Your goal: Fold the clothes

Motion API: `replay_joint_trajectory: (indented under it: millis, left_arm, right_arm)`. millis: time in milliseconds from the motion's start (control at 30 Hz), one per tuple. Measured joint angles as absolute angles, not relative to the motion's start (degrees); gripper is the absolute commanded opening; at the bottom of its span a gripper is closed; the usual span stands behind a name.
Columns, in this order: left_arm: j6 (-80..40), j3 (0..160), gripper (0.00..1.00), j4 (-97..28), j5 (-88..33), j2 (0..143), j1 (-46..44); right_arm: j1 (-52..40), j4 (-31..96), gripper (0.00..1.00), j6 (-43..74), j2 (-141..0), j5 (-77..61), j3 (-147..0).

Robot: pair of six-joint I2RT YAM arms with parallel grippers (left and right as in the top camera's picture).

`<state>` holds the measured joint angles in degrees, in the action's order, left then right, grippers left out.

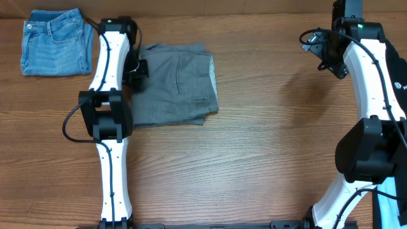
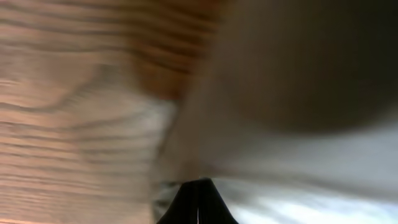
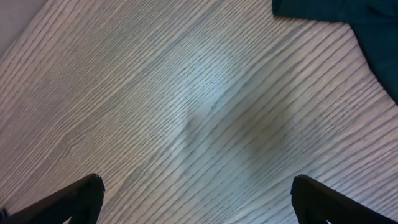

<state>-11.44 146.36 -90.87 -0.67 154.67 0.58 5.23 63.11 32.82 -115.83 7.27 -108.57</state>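
My left gripper's shut fingers catch only the grey shorts' edge (image 2: 166, 177). I should open, straddle the shorts' side (image 1: 135, 87) and gather more fabric before pulling them to the jeans.
The grey shorts (image 1: 175, 86) lie folded on the wooden table, left of centre. My left gripper (image 1: 138, 69) is at their left edge. In the blurred left wrist view its fingers (image 2: 199, 186) are pressed together with grey fabric (image 2: 298, 162) around the tips, so it looks shut on the shorts' edge. My right gripper (image 1: 316, 46) is at the far right, well away from the shorts. In the right wrist view it is wide open and empty (image 3: 198, 193) over bare wood.
Folded blue jeans (image 1: 56, 41) lie at the table's back left corner, left of my left arm. A dark cloth patch (image 3: 336, 9) shows at the top right of the right wrist view. Something blue (image 1: 389, 203) sits at the front right edge.
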Motion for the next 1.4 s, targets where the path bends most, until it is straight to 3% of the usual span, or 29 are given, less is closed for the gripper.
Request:
replay_joint_trajectory:
  millis: [467,500,567,667,733,833,1000,1033,1067,1400]
  left_arm:
    - [-14.06,153.51,0.04,-95.07,1.04,155.06,5.23]
    - [-14.11,155.83,0.17,-95.79,0.91,155.13,5.23]
    - [-13.91,160.51,0.64,-96.57,0.01,155.13,5.23]
    - [-13.54,164.40,0.84,-96.03,-2.50,155.11,5.23]
    - [-12.29,164.72,0.87,-95.35,-4.73,155.11,5.23]
    - [-9.89,163.52,0.78,-93.38,-8.25,155.11,5.23]
    - [-6.68,157.67,0.19,-88.68,-12.21,155.11,4.86]
    - [-6.17,156.62,0.13,-88.05,-12.51,155.13,4.73]
    - [-5.85,155.52,0.09,-87.20,-12.86,155.17,4.58]
    - [-4.45,148.62,0.08,-80.25,-13.69,155.17,4.38]
  right_arm:
    - [5.26,63.16,1.00,32.82,-115.83,7.29,-108.57]
    - [5.23,63.13,1.00,32.82,-115.83,7.25,-108.57]
    - [5.26,63.18,1.00,32.84,-115.83,7.29,-108.57]
    - [5.23,63.13,1.00,32.82,-115.83,7.27,-108.57]
    - [5.23,63.13,1.00,32.84,-115.83,7.29,-108.57]
    - [5.23,63.16,1.00,32.84,-115.83,7.27,-108.57]
    - [5.23,63.13,1.00,32.80,-115.83,7.27,-108.57]
    - [5.23,63.13,1.00,32.80,-115.83,7.27,-108.57]
    - [5.23,63.16,1.00,32.82,-115.83,7.27,-108.57]
    - [5.23,63.16,1.00,32.84,-115.83,7.27,-108.57]
